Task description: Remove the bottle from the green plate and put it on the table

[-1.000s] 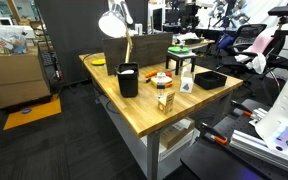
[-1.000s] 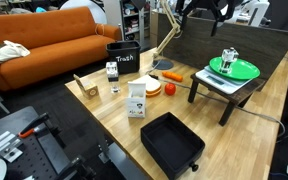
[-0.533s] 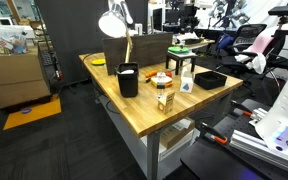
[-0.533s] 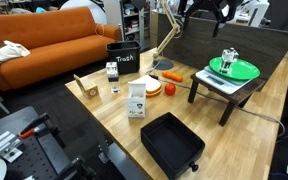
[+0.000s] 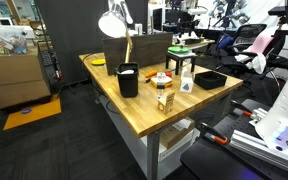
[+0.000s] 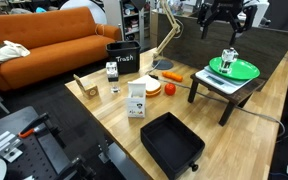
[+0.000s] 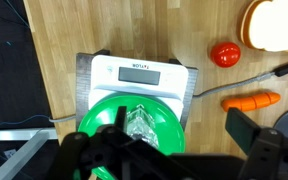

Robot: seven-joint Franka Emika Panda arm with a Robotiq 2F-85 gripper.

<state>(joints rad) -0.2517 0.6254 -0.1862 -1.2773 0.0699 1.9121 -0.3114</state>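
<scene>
Next, I turn and centre my gripper over the bottle's top (image 6: 229, 50) before going down, because the clear bottle (image 7: 141, 127) stands close under a finger of my open gripper.
The clear bottle (image 6: 229, 57) stands upright on the green plate (image 6: 239, 70), which rests on a white scale on a small raised stand on the wooden table (image 6: 114, 125). In the wrist view the bottle (image 7: 139, 126) sits in the middle of the green plate (image 7: 104, 112), just below the scale (image 7: 139, 74). My gripper (image 6: 220, 16) hangs open and empty above the plate, well clear of the bottle. In the wrist view the gripper's fingers are on either side of the bottle, with one fingertip (image 7: 244, 128) over bare table. The plate also shows in an exterior view (image 5: 176, 49).
A tomato (image 7: 224, 53), a carrot (image 7: 250, 101) and a black-ended cable (image 7: 269, 73) lie right of the scale. A black tray (image 6: 172, 142), a carton (image 6: 137, 99), a black Trash bin (image 6: 123, 58) and a desk lamp (image 6: 167, 30) stand on the table.
My gripper has moved across and down to above the green plate. The bottle and plate have not moved.
</scene>
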